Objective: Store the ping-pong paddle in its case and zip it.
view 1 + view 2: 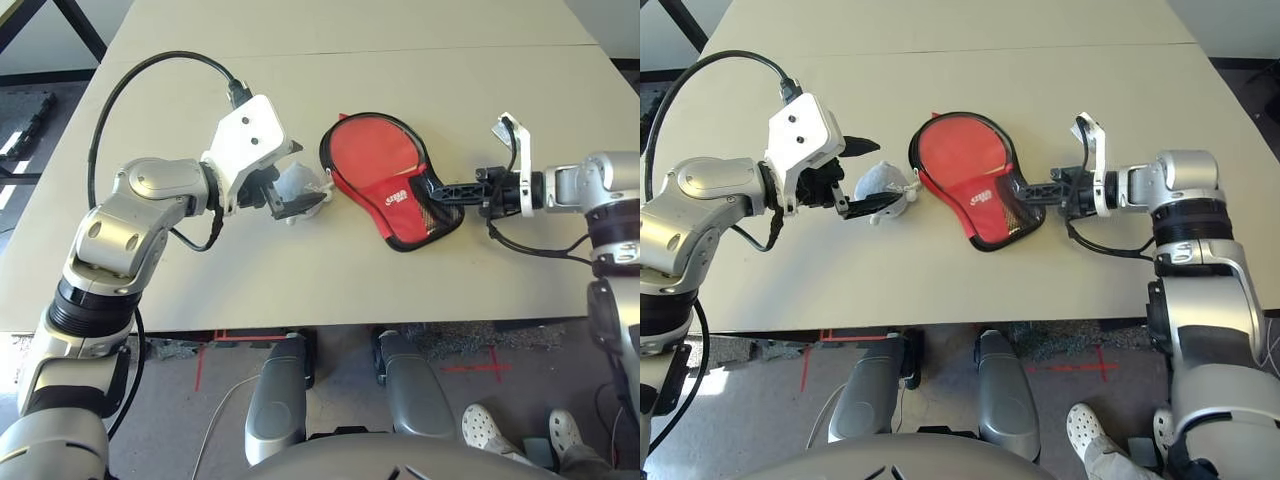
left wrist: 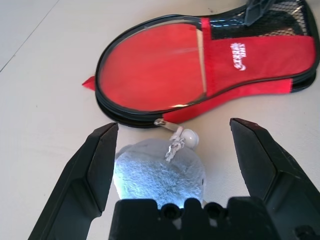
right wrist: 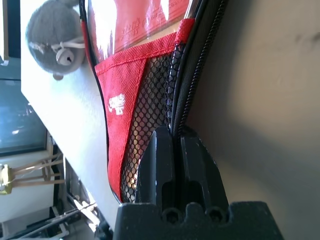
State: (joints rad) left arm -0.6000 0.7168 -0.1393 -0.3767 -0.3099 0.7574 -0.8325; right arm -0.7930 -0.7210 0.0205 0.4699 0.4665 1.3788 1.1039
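Note:
The silver zip pull (image 2: 165, 123) is joined to the plush toy's white cord (image 2: 175, 144), so I expect it to slide around the case's round end when I pull the plush toy.
The red case (image 1: 385, 165) with black edging lies flat at the table's middle, its round end toward my left arm. The ping-pong paddle's red face (image 2: 150, 65) shows in the round part, and the red flap and mesh pocket (image 3: 150, 115) hide its handle. My right gripper (image 1: 432, 186) is shut on the case's black zip edge at the narrow end. A silver zip pull (image 2: 161, 122) sits at the round end. My left gripper (image 1: 878, 175) is open, its fingers either side of a grey-white plush toy (image 2: 157, 175) just left of the case.
The beige table (image 1: 330, 280) has bare room in front of the case and behind it. Its front edge runs close below my arms. A black cable (image 1: 130, 90) loops off my left wrist. A person's white shoes (image 1: 490, 425) are on the floor at the right.

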